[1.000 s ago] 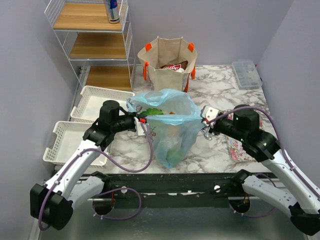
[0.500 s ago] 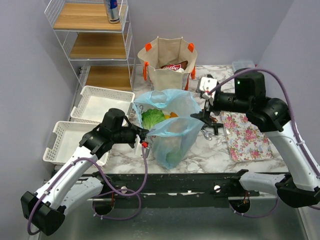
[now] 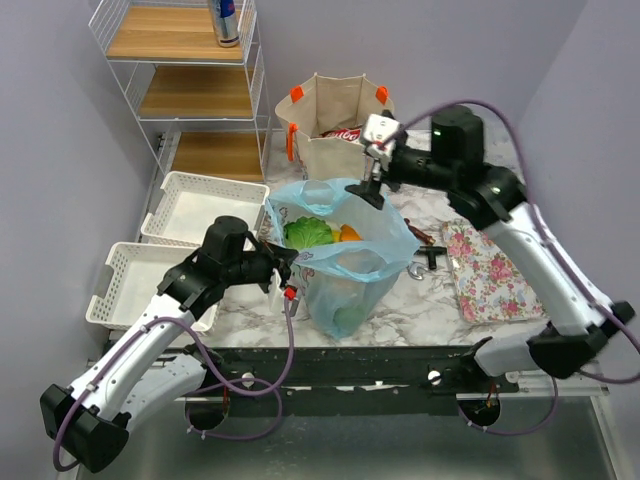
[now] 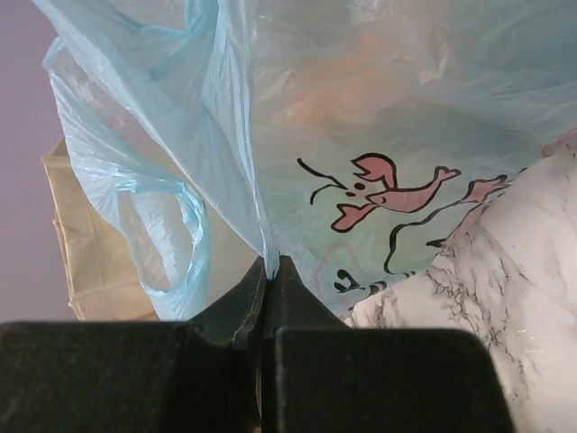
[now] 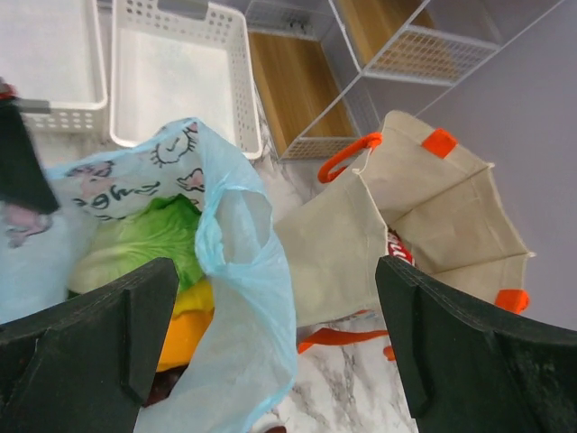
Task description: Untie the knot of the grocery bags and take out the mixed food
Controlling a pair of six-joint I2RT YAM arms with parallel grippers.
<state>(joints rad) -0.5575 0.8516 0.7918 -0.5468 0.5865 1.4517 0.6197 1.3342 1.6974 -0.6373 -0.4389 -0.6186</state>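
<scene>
The robot's left gripper is pinching the bag's rim next to the lettuce, so the right gripper should hold the opposite rim to free the left gripper for taking out the food.
The light-blue plastic bag stands mid-table with its mouth open, showing lettuce and an orange fruit. My left gripper is shut on the bag's left rim; in the left wrist view its tips pinch the thin film. My right gripper hangs open above the bag's far rim, holding nothing. Its wrist view looks down on lettuce, a yellow fruit and the bag's loose handle. Behind stands the beige tote with a red snack packet inside.
Two white baskets sit at the left. A wire shelf unit at the back left carries a drink can. A floral pad, metal tools and a clear box lie on the right.
My right gripper let go of the bag's right handle, opened, and rose back-left over the bag. The bag's mouth slumped open. My left gripper kept its grip and dropped slightly nearer.
</scene>
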